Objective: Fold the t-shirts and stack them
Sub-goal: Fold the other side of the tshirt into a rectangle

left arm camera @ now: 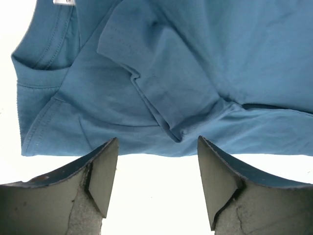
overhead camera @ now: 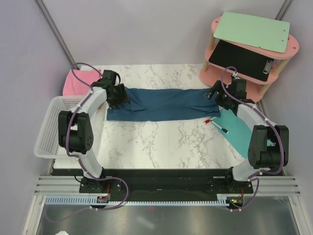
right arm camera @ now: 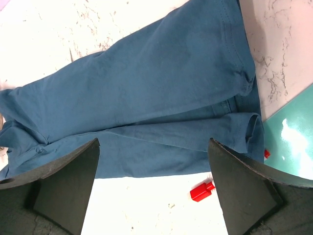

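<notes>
I see a flap bunched and slanted [left arm camera: 168, 73] over the dark teal-blue t-shirt's collar end, so next my left gripper pulls the flap's edge [left arm camera: 152, 108] straight before the next fold.
The dark teal-blue t-shirt [overhead camera: 164, 104] lies folded into a long band across the marble table, collar end at the left. It fills the left wrist view [left arm camera: 195, 73] and the right wrist view [right arm camera: 146, 98]. My left gripper [overhead camera: 117, 99] hovers over its left end, open and empty [left arm camera: 156, 181]. My right gripper [overhead camera: 221, 100] hovers over its right end, open and empty [right arm camera: 154, 191]. The light pink t-shirt [overhead camera: 78, 82] lies bunched at the far left, behind the basket.
A white basket [overhead camera: 51, 125] stands at the left edge. A turquoise mat [overhead camera: 238, 131] lies at the right, with a red-capped marker [overhead camera: 215, 122] by it; the red cap [right arm camera: 202, 191] shows. A pink shelf [overhead camera: 251, 92] holds clipboards at the back right.
</notes>
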{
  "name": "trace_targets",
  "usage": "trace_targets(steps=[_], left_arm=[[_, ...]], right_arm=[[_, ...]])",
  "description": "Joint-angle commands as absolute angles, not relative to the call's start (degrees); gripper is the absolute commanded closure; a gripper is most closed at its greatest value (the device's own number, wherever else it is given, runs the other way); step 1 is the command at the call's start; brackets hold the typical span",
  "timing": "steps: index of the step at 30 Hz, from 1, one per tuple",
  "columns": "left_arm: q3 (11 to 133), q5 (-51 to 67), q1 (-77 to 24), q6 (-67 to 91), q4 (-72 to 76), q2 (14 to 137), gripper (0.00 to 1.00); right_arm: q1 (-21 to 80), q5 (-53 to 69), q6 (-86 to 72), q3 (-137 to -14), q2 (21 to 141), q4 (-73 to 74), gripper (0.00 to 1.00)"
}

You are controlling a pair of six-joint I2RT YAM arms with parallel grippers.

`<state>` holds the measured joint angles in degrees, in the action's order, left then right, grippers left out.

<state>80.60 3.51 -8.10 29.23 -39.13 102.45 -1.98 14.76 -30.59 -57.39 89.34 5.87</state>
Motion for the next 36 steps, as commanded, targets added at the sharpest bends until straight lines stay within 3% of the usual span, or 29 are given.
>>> trace_targets(steps=[1, 24, 26, 27, 28, 29, 36], left_arm=[[77.52, 4.92, -9.31, 28.21, -34.02, 100.99, 0.30], [79.36, 0.09, -9.93, 29.53, -30.32, 108.72, 0.38], [80.67, 0.18, -9.93, 29.09, -30.41, 110.03, 0.53], [81.21, 0.09, -9.93, 29.00, -30.15, 110.65, 0.66], [81.82, 0.17, -9.93, 28.83, -30.23, 111.18, 0.94], [83.22, 0.18, -9.93, 28.74, -30.15, 112.40, 0.98], [86.75, 0.26, -9.93, 28.21, -29.97, 112.94, 0.98]], right_arm=[[-1.67, 15.64, -30.23, -56.87, 89.82, 5.54, 0.02], [-1.67, 18.19, -30.94, -55.99, 91.76, 4.48, 0.02], [-1.67, 18.54, -31.02, -55.99, 92.11, 4.22, 0.02], [-1.67, 18.63, -31.11, -55.99, 92.20, 4.13, 0.02], [-1.67, 18.63, -31.11, -55.99, 92.28, 4.13, 0.02], [-1.67, 18.72, -31.11, -55.99, 92.37, 4.13, 0.02], [-1.67, 18.46, -30.76, -55.81, 92.64, 4.04, 0.02]])
